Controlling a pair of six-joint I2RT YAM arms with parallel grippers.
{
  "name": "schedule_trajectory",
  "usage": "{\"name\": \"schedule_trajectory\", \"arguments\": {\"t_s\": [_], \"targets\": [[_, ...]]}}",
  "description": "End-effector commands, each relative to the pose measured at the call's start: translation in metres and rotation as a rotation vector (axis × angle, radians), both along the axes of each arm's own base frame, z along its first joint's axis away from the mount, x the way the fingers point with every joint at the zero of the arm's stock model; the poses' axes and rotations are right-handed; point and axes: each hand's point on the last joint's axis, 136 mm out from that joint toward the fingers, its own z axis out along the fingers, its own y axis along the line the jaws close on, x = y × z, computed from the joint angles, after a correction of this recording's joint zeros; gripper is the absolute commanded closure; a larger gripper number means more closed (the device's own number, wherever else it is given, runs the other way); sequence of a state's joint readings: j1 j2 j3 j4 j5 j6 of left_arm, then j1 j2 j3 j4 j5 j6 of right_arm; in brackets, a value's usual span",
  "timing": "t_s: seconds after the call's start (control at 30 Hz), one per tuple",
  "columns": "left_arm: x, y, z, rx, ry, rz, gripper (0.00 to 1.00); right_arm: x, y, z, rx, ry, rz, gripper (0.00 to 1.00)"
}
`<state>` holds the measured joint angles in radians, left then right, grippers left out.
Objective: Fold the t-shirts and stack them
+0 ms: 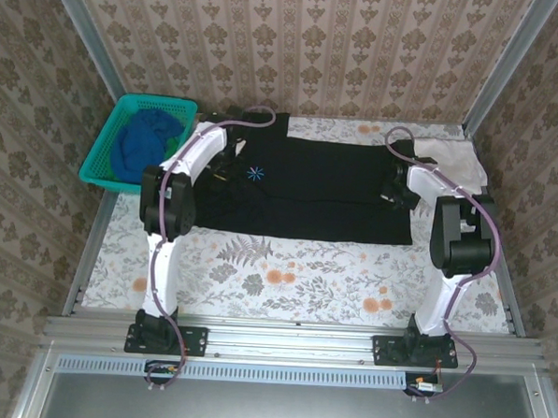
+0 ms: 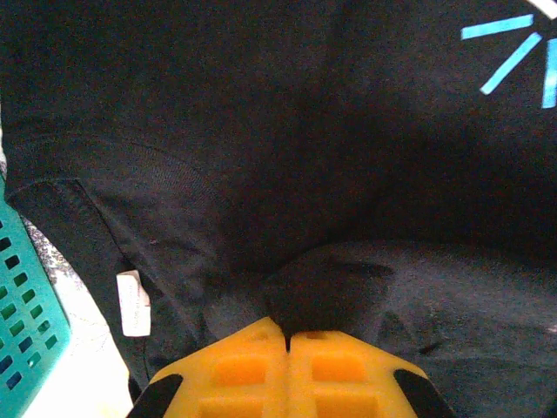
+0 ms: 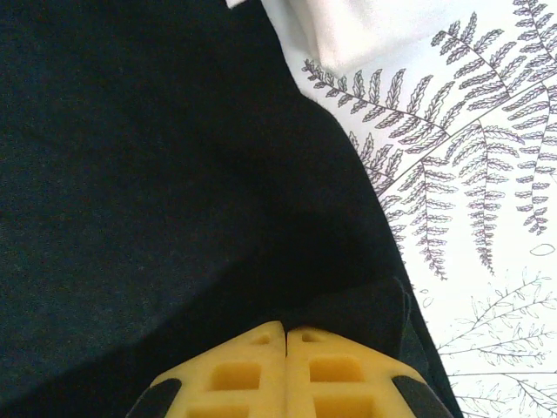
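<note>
The black t-shirt is far back with a raised fold across it [image 1: 321, 201], so I should pull it flat with both grippers towards the clear front [image 1: 225, 258] before folding.
A large black t-shirt [image 1: 317, 192] lies spread across the back of the table, its light-blue starburst [image 1: 255, 173] towards the left. At its left end my left gripper [image 1: 227, 172] is shut, pinching a raised fold of the black cloth [image 2: 331, 287] between the yellow fingertips [image 2: 261, 348]; the starburst [image 2: 513, 57] is at the upper right of the left wrist view. My right gripper [image 1: 393, 191] is shut on a fold at the black shirt's right edge [image 3: 365, 313]. A pale white-pink t-shirt [image 1: 453, 157] lies at the back right. A blue t-shirt [image 1: 142, 144] sits in the basket.
A teal mesh basket [image 1: 99, 157] stands at the back left, its wall [image 2: 22, 331] close to my left gripper. A white size label [image 2: 133, 302] hangs from the black shirt. The fern-and-flower tablecloth [image 1: 304, 276] is bare in front. Patterned walls enclose the table.
</note>
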<state>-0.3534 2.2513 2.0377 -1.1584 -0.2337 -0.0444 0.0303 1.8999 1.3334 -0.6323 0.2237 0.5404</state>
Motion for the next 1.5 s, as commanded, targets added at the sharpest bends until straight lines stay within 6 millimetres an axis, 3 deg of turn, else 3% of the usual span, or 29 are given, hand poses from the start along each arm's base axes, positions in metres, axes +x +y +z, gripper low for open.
{"name": "schedule_trajectory", "arguments": {"t_s": [0.0,0.13,0.3,0.43,0.53,0.7,0.8,1.0,1.2,1.27,1.47], "targets": [[-0.013,0.013,0.029,0.040,-0.011,0.010,1.00,-0.008,-0.001,0.018,-0.015,-0.008,0.020,1.00],[-0.052,0.025,0.075,0.036,-0.101,0.045,1.00,-0.045,0.007,0.049,0.002,-0.066,0.044,1.00],[-0.122,0.035,0.119,0.001,-0.227,0.075,1.00,-0.112,0.012,0.074,0.015,-0.119,0.033,1.00],[-0.182,0.040,0.119,-0.048,-0.250,0.096,1.00,-0.155,0.024,0.086,0.074,-0.203,0.007,1.00],[-0.218,0.050,0.116,-0.063,-0.260,0.122,1.00,-0.175,0.034,0.096,0.109,-0.261,0.017,1.00],[-0.246,0.052,0.120,-0.120,-0.293,0.115,1.00,-0.183,0.034,0.094,0.082,-0.230,0.039,1.00],[-0.235,0.043,0.115,-0.127,-0.295,0.079,1.00,-0.174,0.029,0.091,0.047,-0.232,0.033,1.00],[-0.175,0.014,0.096,-0.053,-0.219,-0.004,1.00,-0.136,0.018,0.083,-0.036,-0.205,0.022,1.00],[-0.117,0.008,0.079,0.054,-0.160,-0.037,1.00,-0.092,0.003,0.072,-0.089,-0.183,0.004,1.00],[-0.102,0.008,0.071,0.081,-0.139,-0.036,1.00,-0.078,0.001,0.059,-0.087,-0.145,0.007,1.00],[-0.071,0.007,0.052,0.159,-0.085,-0.051,1.00,-0.047,-0.001,0.032,-0.078,-0.060,0.019,1.00]]}}
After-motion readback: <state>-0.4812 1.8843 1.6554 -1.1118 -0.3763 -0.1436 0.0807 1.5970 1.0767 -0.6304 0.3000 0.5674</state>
